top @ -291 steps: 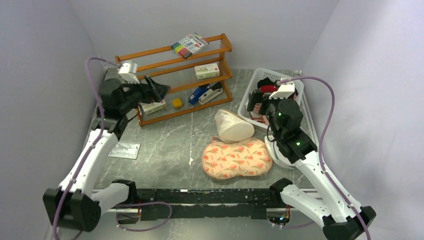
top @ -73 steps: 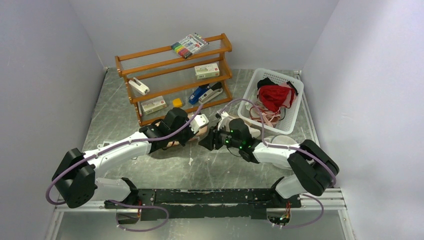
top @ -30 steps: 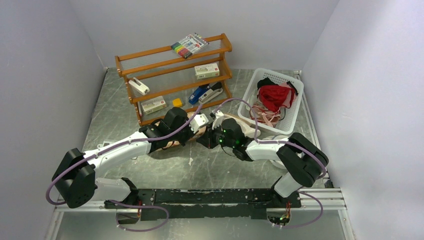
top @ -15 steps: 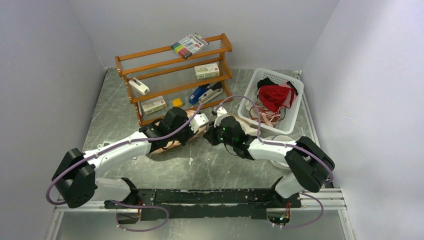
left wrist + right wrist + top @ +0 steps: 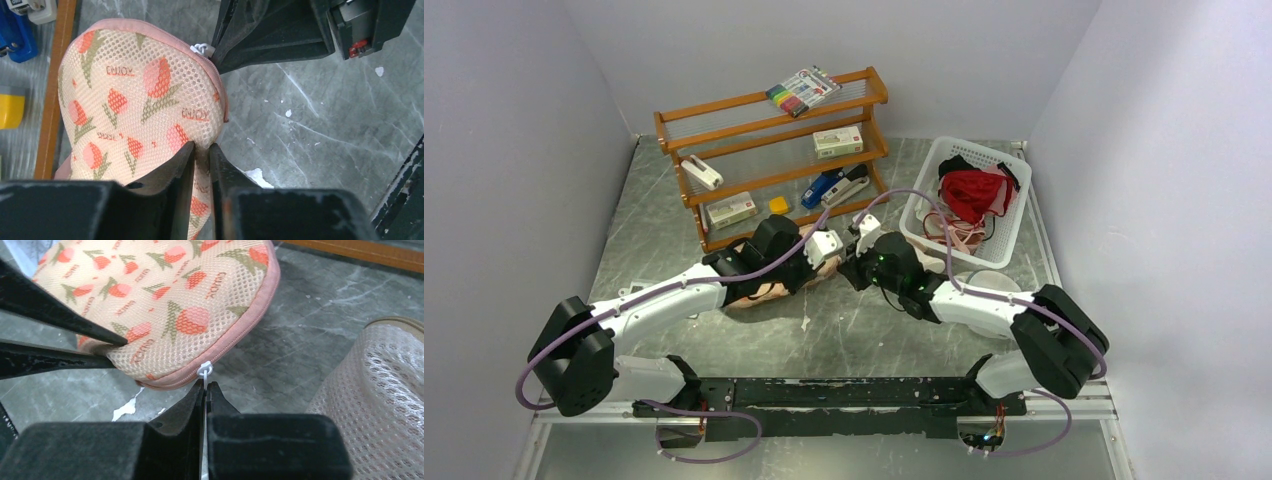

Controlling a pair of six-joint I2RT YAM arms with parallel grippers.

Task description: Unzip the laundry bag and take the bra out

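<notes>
Next, my left gripper takes the seam behind the zipper pull to keep the zip steady, because it is pinching a mesh fold next to the laundry bag's zip seam.
The laundry bag is a peach mesh case with red flowers, lying on the grey table. In the top view my left arm covers most of the laundry bag. My left gripper is shut on a fold of the bag's mesh at its near edge. My right gripper faces it from the other side and is shut on the white zipper pull at the bag's pink zip seam. The seam beyond the pull looks closed. The two grippers nearly meet. The bra is hidden.
A cream mesh cone lies just right of my right gripper. The wooden shelf stands close behind the bag, with a blue stapler and a yellow block. A white basket holding a red garment is at the back right.
My right wrist has come down and to the left and shut on the pull, and its elbow has swung left. The left arm has come down onto the bag.
</notes>
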